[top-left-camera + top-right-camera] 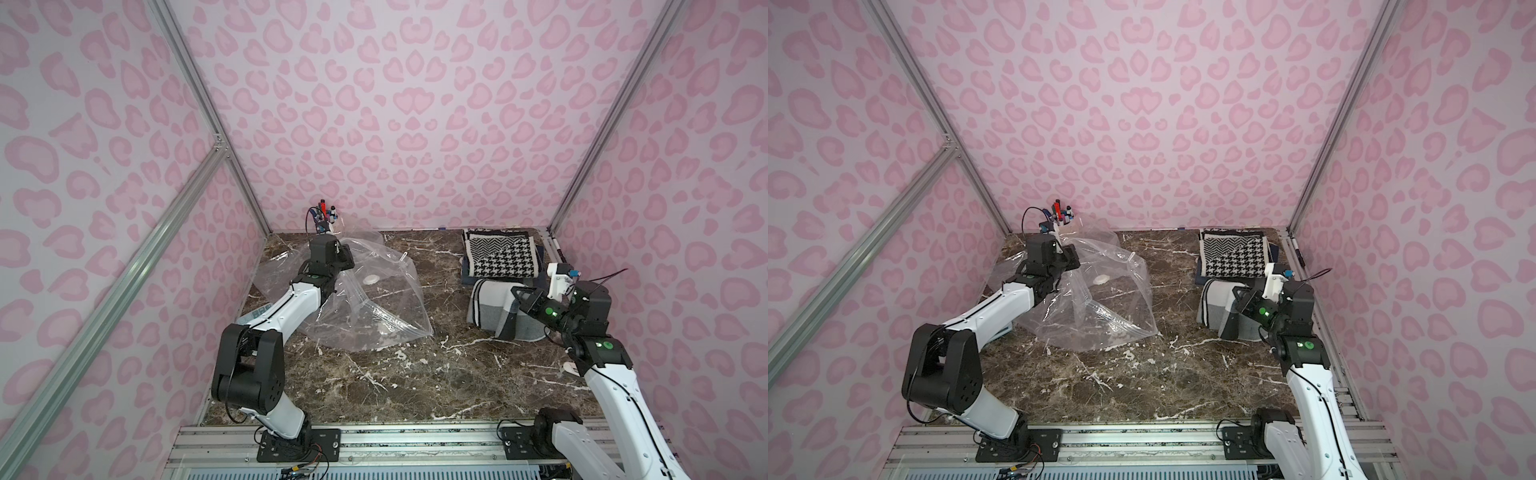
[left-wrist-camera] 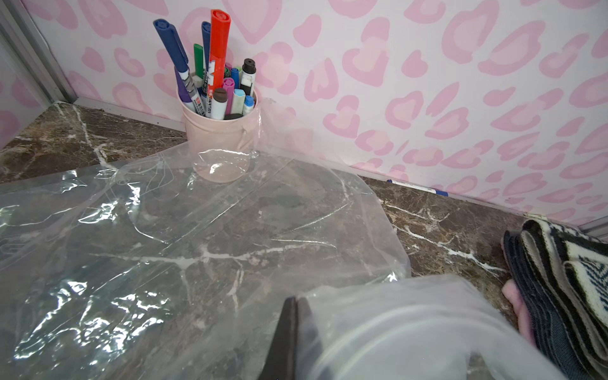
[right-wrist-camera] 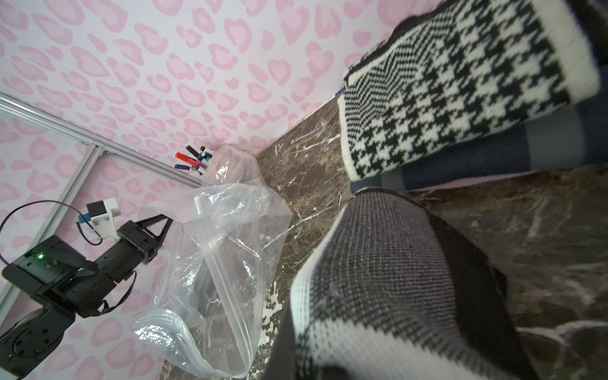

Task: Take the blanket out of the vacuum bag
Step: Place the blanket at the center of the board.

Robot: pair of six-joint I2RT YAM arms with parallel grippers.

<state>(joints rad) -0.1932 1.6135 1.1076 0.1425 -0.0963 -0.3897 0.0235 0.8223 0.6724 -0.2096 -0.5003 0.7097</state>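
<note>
The blanket is bunched up against the folded stack, so the robot's right hand should pull it back to the open marble, put it down and grab its striped end.
The vacuum bag lies crumpled and empty on the left half of the marble table, its white valve disc facing up. My left gripper is shut on a fold of the bag's film near its far edge. On the right, the grey, white and black blanket sits outside the bag, bunched on the table. My right gripper is shut on the blanket's top fold. One dark finger shows beside the knit; the rest is hidden by cloth.
A stack of folded blankets topped by a black-and-white houndstooth one fills the back right corner. A pink cup of markers stands at the back wall behind the bag. A pen lies along the right rail.
</note>
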